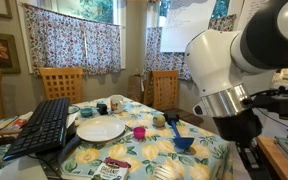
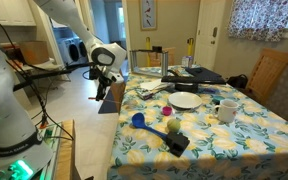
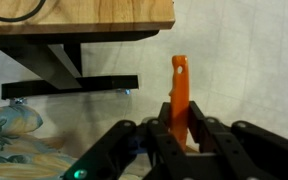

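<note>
My gripper has the orange utensil over the floor, off the table's edge. I should therefore swing back from the wooden top toward the floral cloth.
In the wrist view my gripper is shut on a flat orange utensil handle, which sticks up between the black fingers and has a small hole near its end. The utensil's other end is hidden behind the jaws. In an exterior view the gripper hangs off the left edge of the table with the floral cloth, over the floor and higher than the tabletop. In an exterior view the arm's white and black body fills the right side, with the gripper partly in view below it.
On the table are a white plate, a white mug, a blue scoop, a pink cup and a black keyboard. Wooden chairs stand behind. A wooden top on a black frame faces the wrist.
</note>
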Motion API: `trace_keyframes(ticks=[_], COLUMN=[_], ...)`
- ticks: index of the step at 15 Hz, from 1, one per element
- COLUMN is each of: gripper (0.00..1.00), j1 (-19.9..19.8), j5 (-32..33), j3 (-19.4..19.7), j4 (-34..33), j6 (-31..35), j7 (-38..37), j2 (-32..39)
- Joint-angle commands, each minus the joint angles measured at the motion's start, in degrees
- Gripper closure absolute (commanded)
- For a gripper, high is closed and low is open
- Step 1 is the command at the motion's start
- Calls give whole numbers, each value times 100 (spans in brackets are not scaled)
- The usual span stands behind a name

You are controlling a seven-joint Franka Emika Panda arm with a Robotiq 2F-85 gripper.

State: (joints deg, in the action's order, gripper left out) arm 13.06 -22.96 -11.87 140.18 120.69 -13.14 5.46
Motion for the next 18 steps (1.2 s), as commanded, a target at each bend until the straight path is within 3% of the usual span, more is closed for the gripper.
trace_keyframes(ticks=[1,3,4,11,18], gripper=[78,78,95,95,95], j1=[-26,-33,-101,-108,102], j5=[-25,-52,1,213,246], j3=[-18,-18,51,76,-168], j4=[8,26,-97,-933,-944], j6=[-69,-96,43,290,262], j7=[51,111,259,528,451], j2=[-40,-69,137,1062,1112])
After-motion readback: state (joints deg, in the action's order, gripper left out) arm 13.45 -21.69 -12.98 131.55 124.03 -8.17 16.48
